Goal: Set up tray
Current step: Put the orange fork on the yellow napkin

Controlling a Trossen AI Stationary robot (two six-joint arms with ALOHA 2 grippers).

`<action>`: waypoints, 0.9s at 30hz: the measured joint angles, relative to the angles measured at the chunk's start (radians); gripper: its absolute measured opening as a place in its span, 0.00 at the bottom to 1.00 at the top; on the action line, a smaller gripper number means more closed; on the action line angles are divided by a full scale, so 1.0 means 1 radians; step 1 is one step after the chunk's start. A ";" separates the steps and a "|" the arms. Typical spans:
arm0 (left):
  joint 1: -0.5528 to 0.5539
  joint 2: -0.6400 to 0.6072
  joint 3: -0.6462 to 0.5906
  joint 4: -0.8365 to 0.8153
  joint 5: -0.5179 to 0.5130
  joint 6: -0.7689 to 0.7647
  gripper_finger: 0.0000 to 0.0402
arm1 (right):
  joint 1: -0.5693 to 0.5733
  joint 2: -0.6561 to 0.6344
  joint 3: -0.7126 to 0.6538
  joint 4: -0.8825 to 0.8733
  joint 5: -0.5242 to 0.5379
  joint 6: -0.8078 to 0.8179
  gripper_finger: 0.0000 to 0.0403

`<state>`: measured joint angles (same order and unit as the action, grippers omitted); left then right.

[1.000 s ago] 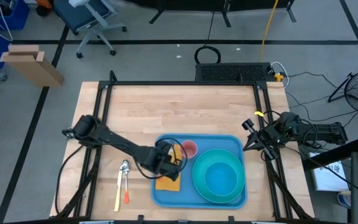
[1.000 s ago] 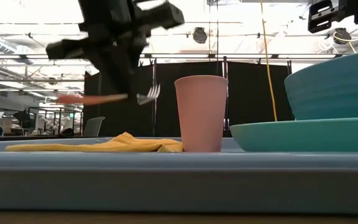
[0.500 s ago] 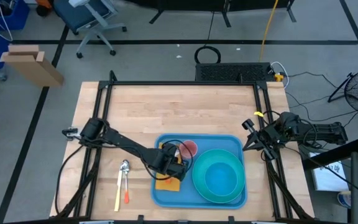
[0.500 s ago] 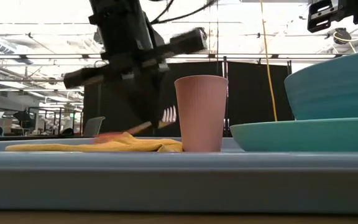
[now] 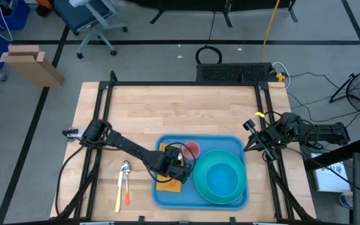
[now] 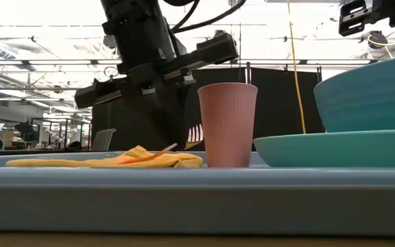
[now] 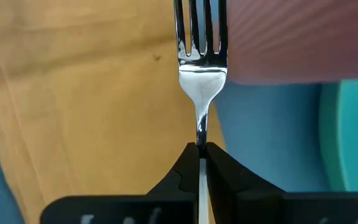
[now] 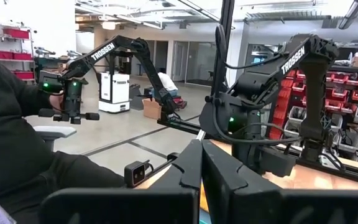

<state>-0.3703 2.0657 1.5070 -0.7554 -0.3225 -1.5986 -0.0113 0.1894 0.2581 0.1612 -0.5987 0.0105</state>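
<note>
I should lay the fork down with my left gripper, back off, and lightly push the fork's handle straighter with closed fingers, because the fork slants against the napkin's edge (image 7: pixel 219 127).
The light-blue tray (image 5: pixel 230 141) lies on the wooden table and holds a yellow napkin (image 5: pixel 166 185), a pink cup (image 5: pixel 191 150) and a teal plate with a bowl (image 5: pixel 219 177). My left gripper (image 5: pixel 175 167) is over the napkin, beside the cup, shut on a fork (image 7: pixel 201 81) with silver tines and an orange handle. The tines (image 6: pixel 194 132) are close to the cup (image 6: pixel 227 123). My right gripper (image 5: pixel 255 137) waits at the table's right edge, raised off the table, and is shut and empty in its wrist view (image 8: pixel 201 146). My left gripper pinches the fork's thin neck (image 7: pixel 201 138), just behind the tines, between its two fingertips. The fingers come from above. The fork is tilted: the tines stick out raised toward the cup, and the orange handle (image 6: pixel 146 156) slopes down onto the napkin (image 6: pixel 81 162).
A spoon (image 5: pixel 125 169) and another utensil with a coloured handle (image 5: pixel 119 197) lie on the table left of the tray. The far half of the table is bare wood (image 5: pixel 180 106). Black frame rails run along both table sides.
My left gripper has gone down toward the napkin and a little toward the cup, still shut on the fork. The fork, level and clear before, has tipped, and its handle end now lies on the napkin. The cup has shifted slightly.
</note>
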 joint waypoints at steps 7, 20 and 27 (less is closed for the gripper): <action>-0.019 0.000 0.000 -0.013 0.014 -0.064 0.05 | 0.000 0.000 0.000 0.000 0.000 0.004 0.00; -0.018 0.000 0.000 0.006 0.010 -0.129 0.07 | 0.000 0.000 0.000 -0.010 0.000 0.007 0.00; -0.023 0.000 0.000 0.012 -0.002 -0.090 0.09 | 0.000 0.000 0.000 -0.010 0.000 0.004 0.00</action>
<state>-0.3931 2.0655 1.5070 -0.7437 -0.3249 -1.6885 -0.0113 0.1894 0.2581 0.1516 -0.5991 0.0147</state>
